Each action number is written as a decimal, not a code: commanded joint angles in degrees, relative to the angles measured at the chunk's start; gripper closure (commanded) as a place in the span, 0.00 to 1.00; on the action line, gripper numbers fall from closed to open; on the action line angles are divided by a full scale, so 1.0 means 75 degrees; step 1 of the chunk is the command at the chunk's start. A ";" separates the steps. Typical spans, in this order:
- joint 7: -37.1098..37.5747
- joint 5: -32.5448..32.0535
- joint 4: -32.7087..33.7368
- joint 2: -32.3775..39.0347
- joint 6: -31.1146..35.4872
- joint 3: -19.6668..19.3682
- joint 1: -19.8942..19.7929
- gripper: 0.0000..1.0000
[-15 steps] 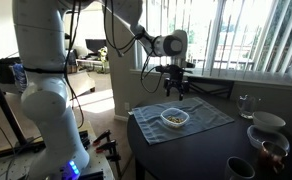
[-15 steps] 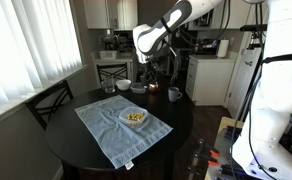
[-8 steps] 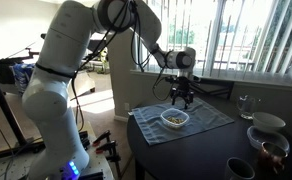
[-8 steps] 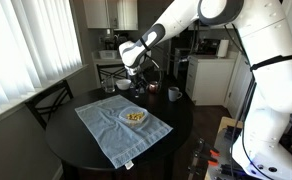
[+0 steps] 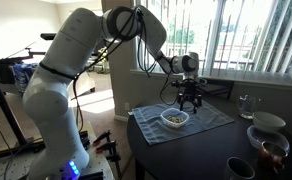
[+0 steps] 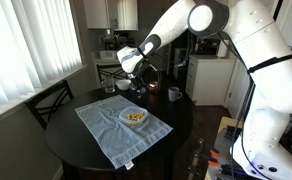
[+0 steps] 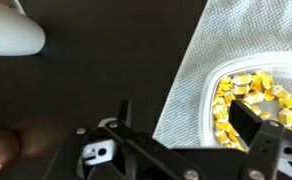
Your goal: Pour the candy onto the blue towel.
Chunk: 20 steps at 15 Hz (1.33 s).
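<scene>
My gripper will make the candy (image 5: 174,119) tumble out into a small pile and leave the clear bowl empty when it tips the bowl, because loose, separate pieces (image 7: 226,106) fill the bowl.
The candy (image 7: 254,96) is a heap of small yellow pieces inside a clear shallow bowl (image 7: 208,96). The bowl (image 5: 174,118) (image 6: 134,117) sits on the grey-blue towel (image 5: 206,117) (image 6: 106,125) (image 7: 221,40) spread on the dark round table. My gripper (image 5: 190,102) (image 6: 136,86) hangs just above the table at the bowl's far side, beside the towel's edge. In the wrist view its two dark fingers (image 7: 186,118) are spread apart with nothing between them, one finger over the bowl's rim.
Cups (image 6: 173,94), a glass and bowls (image 5: 267,123) stand on the table beyond the towel (image 5: 247,104). A white cup (image 7: 11,28) shows in the wrist view. A chair (image 6: 48,100) stands by the window blinds.
The arm has swung down and toward the bowl; the gripper has dropped from well above the table to just over the bowl's edge.
</scene>
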 commanded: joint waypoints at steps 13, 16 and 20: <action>-0.0969 0.1441 0.1847 0.1950 -0.0643 0.0588 -0.0699 0.04; -0.1069 0.1706 0.2121 0.2010 -0.0725 0.0567 -0.0876 0.31; -0.1220 0.1860 0.2216 0.2047 -0.0787 0.0611 -0.0973 0.58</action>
